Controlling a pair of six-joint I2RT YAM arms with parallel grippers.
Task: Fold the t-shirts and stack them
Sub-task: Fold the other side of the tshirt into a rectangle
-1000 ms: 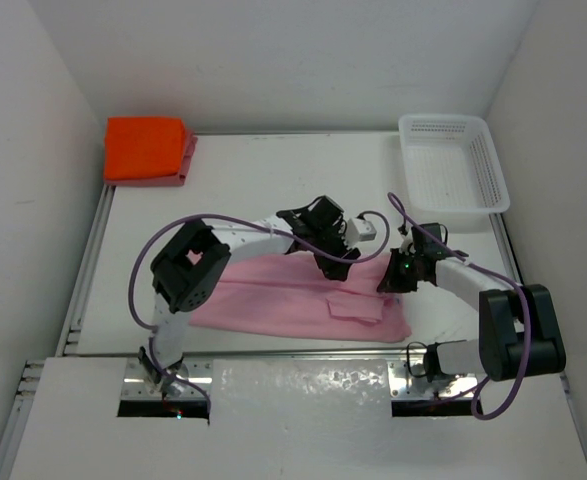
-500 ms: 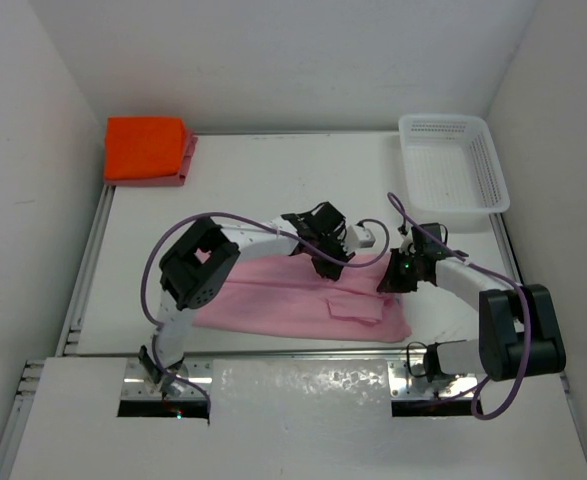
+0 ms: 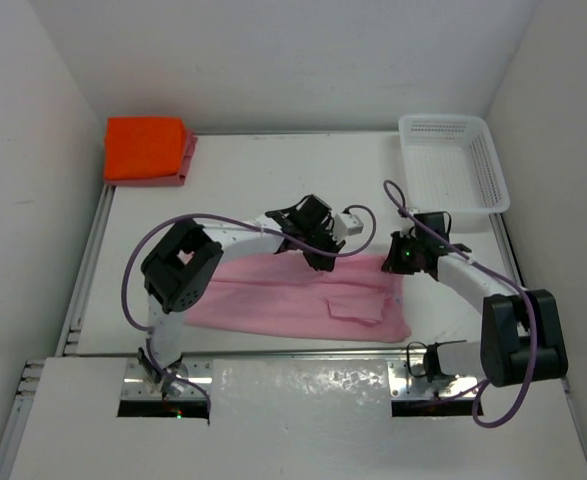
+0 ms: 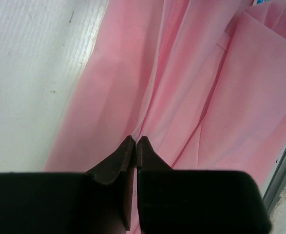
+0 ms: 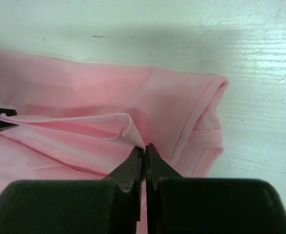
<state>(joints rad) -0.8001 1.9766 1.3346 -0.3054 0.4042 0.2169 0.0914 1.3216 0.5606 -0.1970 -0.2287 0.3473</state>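
Note:
The light pink t-shirt [image 3: 263, 300] rests crosswise in a band, so my right gripper should grab the t-shirt's near corner on the basket's side [image 3: 403, 334] and swing that end away.
The light pink t-shirt [image 3: 273, 300] lies partly folded as a long band across the table's near middle. My left gripper [image 3: 325, 262] is shut on a crease of it at its far edge; the left wrist view shows the gripper [image 4: 135, 141] pinching the pink cloth [image 4: 191, 87]. My right gripper [image 3: 394, 263] is shut just inside the shirt's far right corner; the right wrist view shows the gripper [image 5: 144, 147] gripping a raised fold of the cloth [image 5: 84, 92]. The bright orange t-shirt [image 3: 145, 148] lies folded on the rose-red t-shirt [image 3: 184, 168] at the far left corner.
A white perforated basket [image 3: 451, 172] stands at the far right corner, just beyond my right arm. The white table [image 3: 253, 180] is bounded by white walls on the left, right and back. A metal rail [image 4: 284, 165] runs along the shirt's near side.
Both grippers have moved a little toward the far side with the pink cloth in them. The left gripper has also shifted left. The shirt's far right corner has been drawn back.

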